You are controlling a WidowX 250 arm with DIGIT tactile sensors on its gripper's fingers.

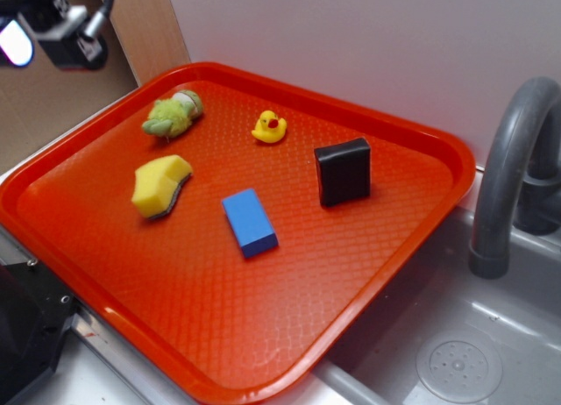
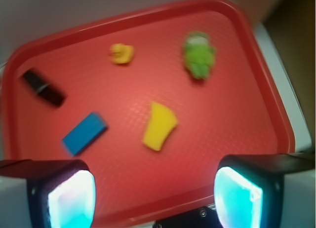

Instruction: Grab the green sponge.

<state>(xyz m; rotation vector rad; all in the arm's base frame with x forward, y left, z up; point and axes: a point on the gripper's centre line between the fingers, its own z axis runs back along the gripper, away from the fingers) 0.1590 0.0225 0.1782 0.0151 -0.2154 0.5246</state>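
The yellow foam gets narrower below its wide end [image 2: 164, 112], so the yellow sponge [image 1: 160, 185] will keep that end spread out past the fingers when I lift it.
The yellow sponge [image 1: 161, 186] is a wavy yellow foam piece with a thin dark layer on its lower face. It lies on the left part of the red tray [image 1: 399, 129]. In the wrist view the yellow sponge [image 2: 159, 125] shows as a yellow wedge near the middle of the red tray [image 2: 247, 114]. My gripper [image 2: 155, 193] hangs high above the tray's left side, jaws wide apart with nothing between them. In the exterior view only part of the gripper [image 1: 35, 37] shows at the top left corner, well away from the sponge.
On the tray also lie a blue block [image 1: 249, 222], an upright black block [image 1: 343, 171], a small yellow duck [image 1: 270, 127] and a fuzzy green plush toy [image 1: 173, 113]. A grey faucet [image 1: 508, 168] and sink [image 1: 456, 361] stand to the right. A wall runs behind.
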